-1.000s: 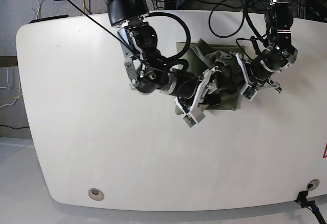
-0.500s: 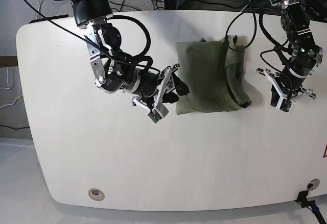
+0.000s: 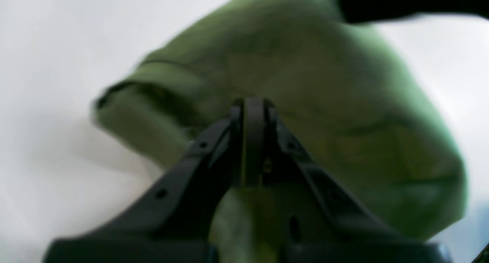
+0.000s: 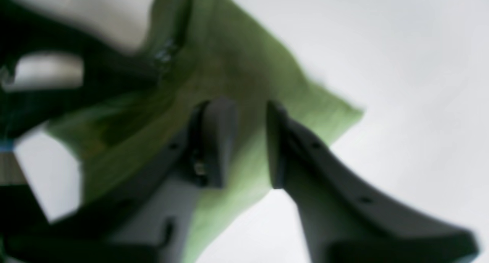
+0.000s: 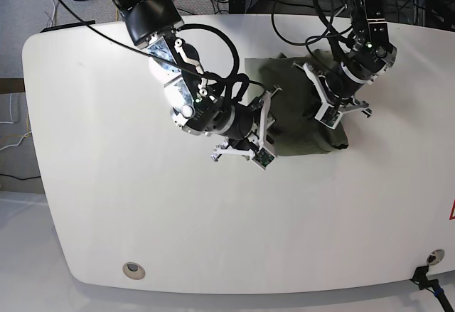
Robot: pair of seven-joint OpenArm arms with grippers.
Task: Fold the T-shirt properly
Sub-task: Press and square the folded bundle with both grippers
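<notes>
The folded T-shirt's open end points to the table's side by the robot's left gripper, so both grippers should turn the T-shirt around until that end faces the table's front.
The olive-green T-shirt lies folded in a compact block at the back middle of the white table. My left gripper is over its right part. In the left wrist view this gripper has its fingers together on the blurred green cloth. My right gripper is at the shirt's left edge. In the right wrist view it is open, with the green cloth behind and between the fingers. The collar and label are not visible.
Black cables loop from both arms over the table's back edge. A round grommet sits near the front left corner. Floor and equipment stands lie behind the table.
Half a second ago both grippers were off the shirt at either side. Both have moved back inward onto it, the left one onto its right part, the right one to its left edge.
</notes>
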